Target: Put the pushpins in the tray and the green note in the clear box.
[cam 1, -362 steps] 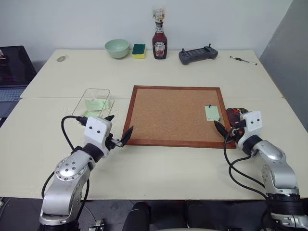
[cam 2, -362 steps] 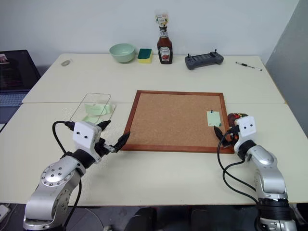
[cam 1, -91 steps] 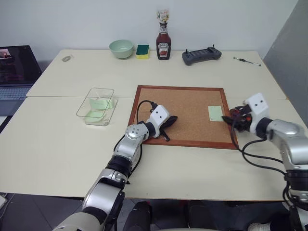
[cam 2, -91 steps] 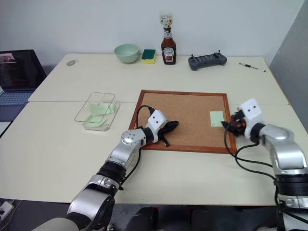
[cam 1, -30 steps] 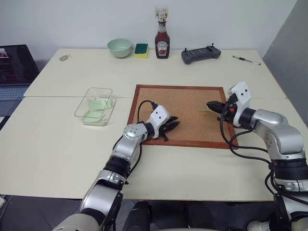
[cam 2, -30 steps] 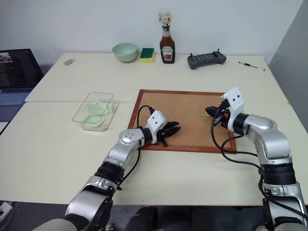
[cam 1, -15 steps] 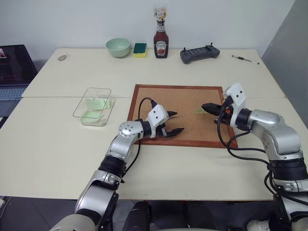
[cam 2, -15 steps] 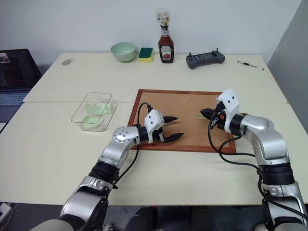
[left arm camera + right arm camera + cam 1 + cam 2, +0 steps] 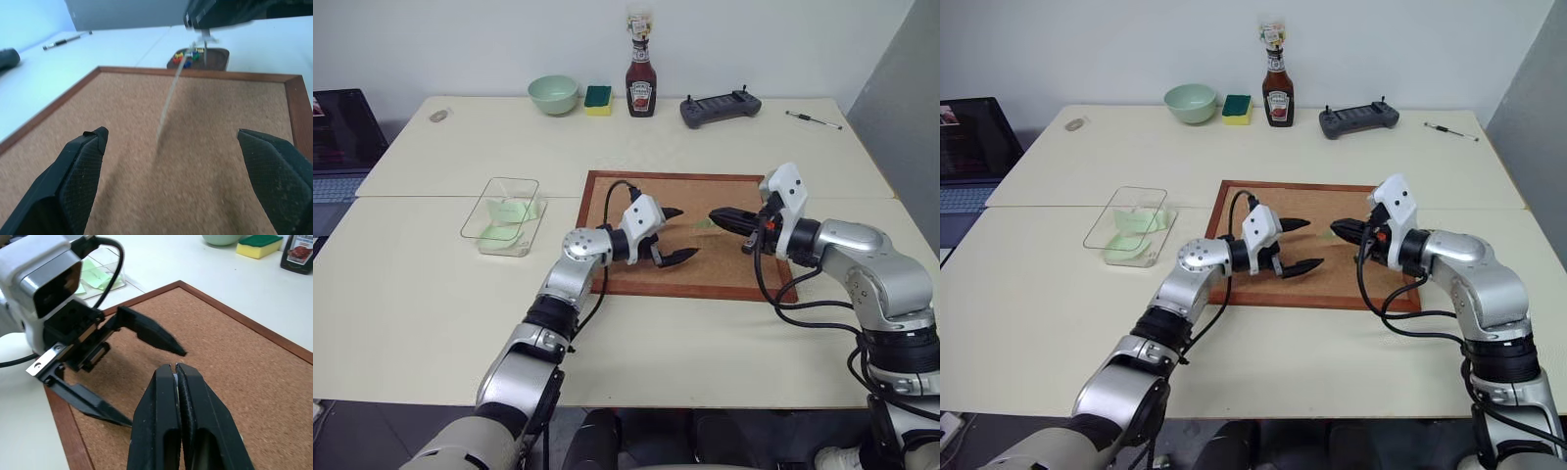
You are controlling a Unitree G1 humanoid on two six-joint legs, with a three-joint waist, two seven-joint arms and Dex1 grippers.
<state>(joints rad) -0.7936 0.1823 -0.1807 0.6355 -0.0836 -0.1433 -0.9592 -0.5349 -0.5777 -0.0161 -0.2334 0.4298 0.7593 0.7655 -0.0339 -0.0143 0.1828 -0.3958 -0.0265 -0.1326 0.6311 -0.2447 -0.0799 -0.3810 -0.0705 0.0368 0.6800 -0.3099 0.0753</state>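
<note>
Next, my left gripper takes the note's hanging end (image 9: 162, 126), because the clear box (image 9: 503, 219) stands beyond my left gripper and far from my right gripper, which is holding the green note.
My right gripper (image 9: 715, 215) is shut on the green note (image 9: 704, 223) and holds it just above the corkboard (image 9: 636, 196). Seen from the left wrist, the note (image 9: 168, 100) hangs edge-on as a thin pale strip below the right gripper. Facing it from the left, my left gripper (image 9: 679, 235) is wide open with nothing between its fingers (image 9: 156, 335), a short gap away from the note. The tray (image 9: 220, 53) lies beyond the middle of the board's right edge with coloured pushpins (image 9: 188, 58) in it. On the left of the table stands the clear box (image 9: 502, 215), with pale green paper inside.
Along the back edge stand a pale green bowl (image 9: 553, 95), a green-and-yellow sponge (image 9: 598, 98), a ketchup bottle (image 9: 639, 83), a dark controller (image 9: 720, 108) and a pen (image 9: 813, 119). A laptop (image 9: 342, 127) sits at the far left.
My left gripper has moved in over the board, wide open. My right gripper has carried the note leftward over the board, closer to the left gripper.
</note>
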